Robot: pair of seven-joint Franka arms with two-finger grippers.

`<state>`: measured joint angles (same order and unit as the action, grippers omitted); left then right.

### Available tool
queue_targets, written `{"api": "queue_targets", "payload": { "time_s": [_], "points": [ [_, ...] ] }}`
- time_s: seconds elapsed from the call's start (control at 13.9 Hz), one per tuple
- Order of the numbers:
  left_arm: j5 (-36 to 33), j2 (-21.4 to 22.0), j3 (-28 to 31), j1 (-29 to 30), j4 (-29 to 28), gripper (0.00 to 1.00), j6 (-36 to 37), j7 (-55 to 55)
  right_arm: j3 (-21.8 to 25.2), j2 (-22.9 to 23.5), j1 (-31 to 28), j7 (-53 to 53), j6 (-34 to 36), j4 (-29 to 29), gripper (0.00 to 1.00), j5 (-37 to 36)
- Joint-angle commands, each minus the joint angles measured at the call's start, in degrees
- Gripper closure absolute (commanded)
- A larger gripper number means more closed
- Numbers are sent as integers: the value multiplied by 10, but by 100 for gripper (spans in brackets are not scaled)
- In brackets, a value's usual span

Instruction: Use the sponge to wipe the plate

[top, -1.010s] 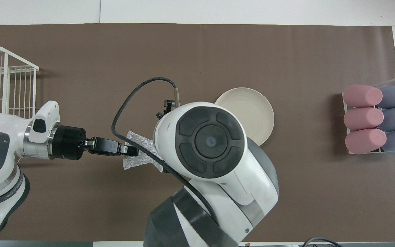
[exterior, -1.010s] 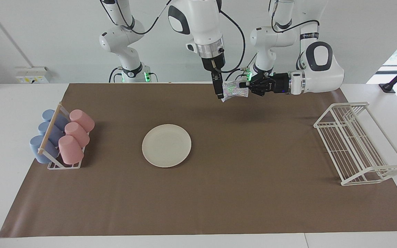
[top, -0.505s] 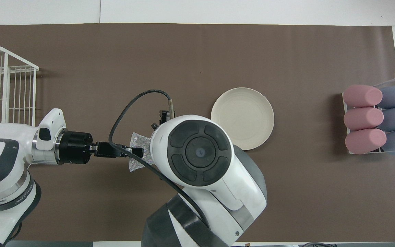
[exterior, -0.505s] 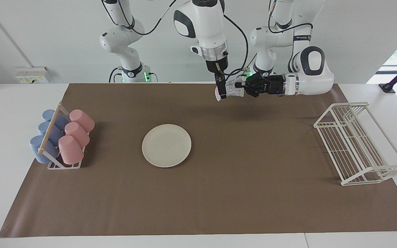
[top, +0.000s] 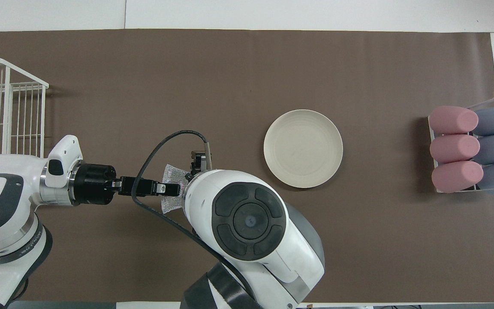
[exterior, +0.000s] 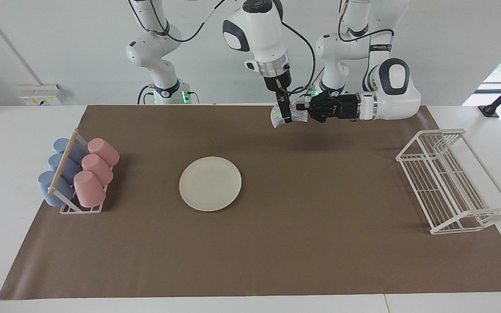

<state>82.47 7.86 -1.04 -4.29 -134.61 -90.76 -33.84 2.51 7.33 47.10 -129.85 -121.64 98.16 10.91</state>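
Observation:
I expect the silvery sponge point(top: 174, 177) to stay fanned out when my right gripper takes it to the plate, because the flared corners point(top: 169, 170) stick out instead of drooping.
The cream-white plate point(exterior: 210, 183) point(top: 303, 148) lies flat on the brown mat, with nothing on it. The silvery sponge point(exterior: 298, 115) point(top: 170, 177) hangs in the air over the mat's left half, well away from the plate. My left gripper point(exterior: 303, 108) point(top: 164, 189) reaches in level and is shut on one end of it. My right gripper point(exterior: 284, 116) points straight down at the sponge's other end, open, its fingers on either side of the pad. In the overhead view its own wrist hides its fingers.
A rack of pink and blue cups point(exterior: 76, 178) point(top: 470, 150) lies at the right arm's end of the mat. A white wire dish rack point(exterior: 450, 178) point(top: 2, 103) stands at the left arm's end. The brown mat point(exterior: 276, 252) covers most of the table.
The right gripper has drawn back toward the robots. The right wrist no longer covers the plate's edge in the overhead view. The left gripper's hold is unchanged.

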Motion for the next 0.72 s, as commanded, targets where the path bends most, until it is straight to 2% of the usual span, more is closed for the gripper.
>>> {"api": "queue_targets", "payload": {
  "time_s": [0.0, 0.07, 0.14, 0.22, 0.65],
  "points": [
    [13, 20, 8, -8, -19, 100, -6, -6, -2, -21, 0, 6, -9, 27, 58, 8],
    [13, 20, 8, -8, -19, 100, -6, -6, -2, -20, 0, 11, -11, 27, 80, 8],
    [13, 20, 8, -8, -19, 100, -6, -6, -1, -20, -1, 16, -11, 27, 93, 7],
    [13, 20, 8, -7, -19, 100, -5, -6, -1, -20, -1, 22, -12, 27, 100, 7],
    [12, 20, 9, -6, -17, 100, -2, -5, -1, -20, -2, 24, -11, 27, 100, 1]
  ]
}}
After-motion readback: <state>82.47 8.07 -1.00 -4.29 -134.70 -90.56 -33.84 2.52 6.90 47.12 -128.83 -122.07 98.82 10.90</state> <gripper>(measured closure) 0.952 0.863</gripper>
